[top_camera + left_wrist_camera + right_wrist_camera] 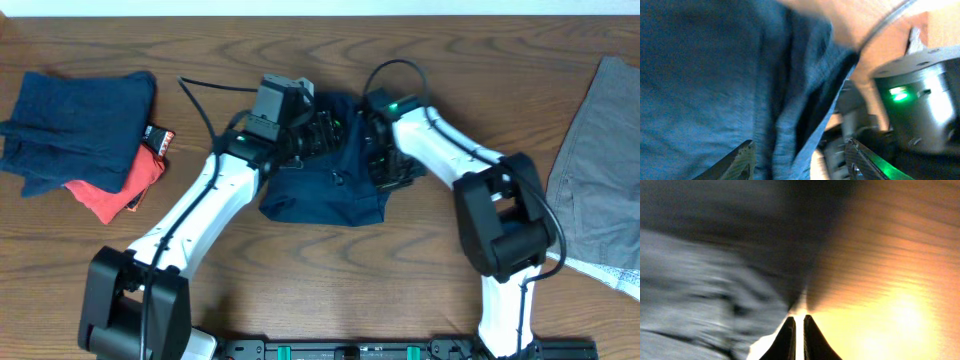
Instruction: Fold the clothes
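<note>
The navy shorts' edge [789,304] is beside the wood that my right gripper's fingers are closing over, so my right gripper should move back over the shorts and pinch the cloth [360,186].
The dark navy shorts [330,190] lie bunched at the table's middle. My left gripper [318,128] hovers over their upper edge. In the left wrist view its fingers [800,162] are spread open with a raised fold of the navy cloth [715,75] between them, not pinched. My right gripper [385,160] is at the shorts' right edge. In the blurred right wrist view its fingers [798,322] are pressed nearly together with only bright table showing in the thin gap. The blurred shorts cloth [695,295] lies to their left.
A folded navy garment [75,125] lies on a red garment [110,195] at the far left, with a small dark tag [157,137] beside them. A grey garment [600,170] lies at the right edge. The table is brown wood [330,280].
</note>
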Robot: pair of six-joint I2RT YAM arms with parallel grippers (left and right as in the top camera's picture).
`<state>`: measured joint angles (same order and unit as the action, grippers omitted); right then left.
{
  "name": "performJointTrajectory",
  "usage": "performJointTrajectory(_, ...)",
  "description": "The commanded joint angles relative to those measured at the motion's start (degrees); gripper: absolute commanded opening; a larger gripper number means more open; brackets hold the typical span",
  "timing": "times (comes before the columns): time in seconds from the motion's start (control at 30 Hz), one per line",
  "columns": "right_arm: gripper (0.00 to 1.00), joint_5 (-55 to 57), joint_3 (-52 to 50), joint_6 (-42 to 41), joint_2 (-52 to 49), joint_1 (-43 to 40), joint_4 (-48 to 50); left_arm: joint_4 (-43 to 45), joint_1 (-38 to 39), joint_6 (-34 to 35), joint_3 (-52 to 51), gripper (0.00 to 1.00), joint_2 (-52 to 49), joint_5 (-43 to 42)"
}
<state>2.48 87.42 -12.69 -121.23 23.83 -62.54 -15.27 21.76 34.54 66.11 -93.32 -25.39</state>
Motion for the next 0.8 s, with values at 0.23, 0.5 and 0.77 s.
performJointTrajectory(0.23, 0.09, -12.9, 6.3, 2.8, 19.3, -7.0, 3.6, -5.8, -5.7, -6.7, 1.5, 0.59, -0.5, 7.2)
performJointTrajectory(0.5, 0.04, -31.6, 5.4, 9.2, 16.5, -3.1, 7.0, -14.7, -5.7, -6.9, 1.5, 0.59, -7.6, 9.3)
performJointTrajectory(0.77, 0.01, -31.4, 2.6, 9.1, 7.3, 0.9, 6.0, -24.4, -4.4, -6.9, 1.3, 0.52, -15.6, 7.9)
